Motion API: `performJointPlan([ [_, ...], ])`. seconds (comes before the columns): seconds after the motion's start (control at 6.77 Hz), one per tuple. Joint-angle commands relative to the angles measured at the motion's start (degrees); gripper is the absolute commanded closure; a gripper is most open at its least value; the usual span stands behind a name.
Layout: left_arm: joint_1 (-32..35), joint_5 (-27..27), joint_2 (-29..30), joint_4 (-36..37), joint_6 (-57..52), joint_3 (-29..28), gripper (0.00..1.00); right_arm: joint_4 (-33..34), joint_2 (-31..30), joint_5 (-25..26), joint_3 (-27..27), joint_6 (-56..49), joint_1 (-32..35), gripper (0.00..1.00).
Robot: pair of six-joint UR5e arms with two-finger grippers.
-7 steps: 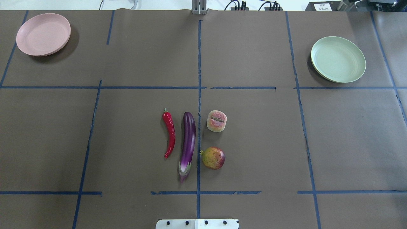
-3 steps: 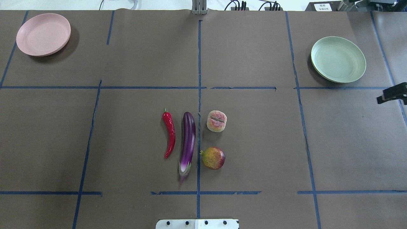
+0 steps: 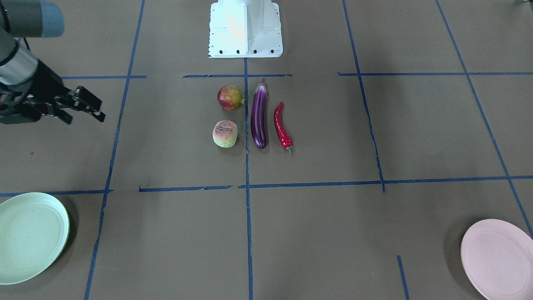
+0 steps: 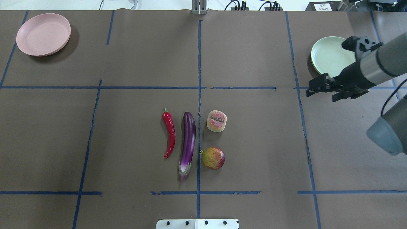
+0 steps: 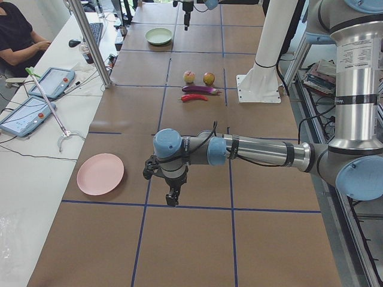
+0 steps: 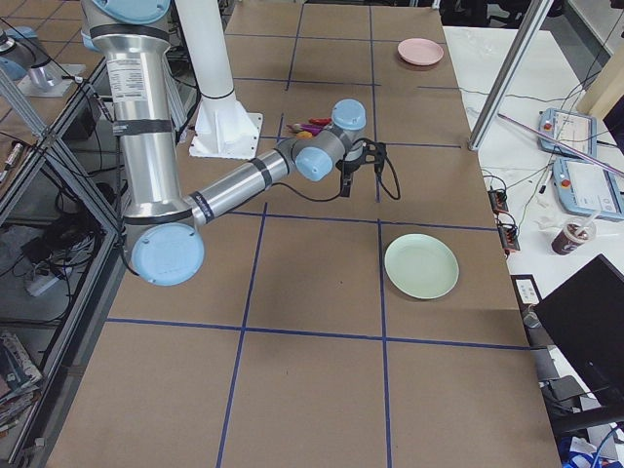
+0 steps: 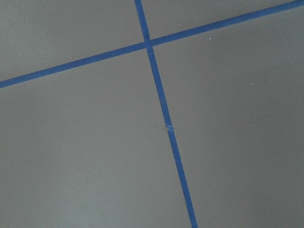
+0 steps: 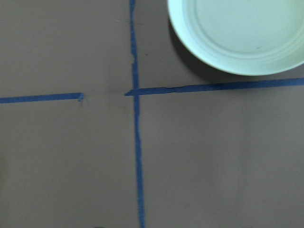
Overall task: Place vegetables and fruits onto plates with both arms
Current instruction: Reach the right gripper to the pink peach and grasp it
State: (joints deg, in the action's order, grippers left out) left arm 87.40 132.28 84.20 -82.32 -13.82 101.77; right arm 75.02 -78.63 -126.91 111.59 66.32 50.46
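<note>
My open right gripper keeps going toward the pale peach and closes around it, because the peach lies clear of the purple eggplant.
A red chili pepper (image 4: 170, 133), a purple eggplant (image 4: 187, 140), a pale peach (image 4: 217, 121) and a mottled red-yellow fruit (image 4: 213, 158) lie together at the table's middle. The pink plate (image 4: 43, 34) sits far left and the mint green plate (image 4: 329, 57) far right, both empty. My right gripper (image 4: 321, 95) hovers open and empty just left of the green plate's near edge, far from the produce; it also shows in the front view (image 3: 85, 120). My left gripper (image 5: 173, 197) shows only in the exterior left view, near the pink plate (image 5: 100, 173); I cannot tell if it is open or shut.
Blue tape lines cross the brown table cover. The white robot base (image 3: 245, 29) stands at the robot's edge behind the produce. In the exterior left view an operator (image 5: 18, 36) sits by tablets (image 5: 27, 113) on a side bench with a metal post (image 5: 90, 42).
My right arm has come in from the right edge and moved left, its wrist now over part of the green plate. The produce and plates have not moved.
</note>
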Motion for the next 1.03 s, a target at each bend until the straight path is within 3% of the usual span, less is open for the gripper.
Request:
performJointPlan([
  [0.0, -0.03, 0.0, 0.0, -0.03, -0.07, 0.0, 0.0, 2.91, 12.74, 10.67, -2.93, 16.42, -12.79, 0.01],
  [0.15, -0.03, 0.0, 0.0, -0.03, -0.07, 0.0, 0.0, 8.07, 20.11, 14.64, -6.35, 20.48, -16.23, 0.01],
  [0.44, -0.03, 0.0, 0.0, -0.03, -0.07, 0.0, 0.0, 9.26, 28.5, 18.01, -15.48, 23.5, -18.55, 0.01],
  [0.89, -0.03, 0.0, -0.09, -0.03, 0.02, 0.0, 0.0, 14.09, 29.77, 21.17, -19.29, 22.72, -20.74, 0.01],
])
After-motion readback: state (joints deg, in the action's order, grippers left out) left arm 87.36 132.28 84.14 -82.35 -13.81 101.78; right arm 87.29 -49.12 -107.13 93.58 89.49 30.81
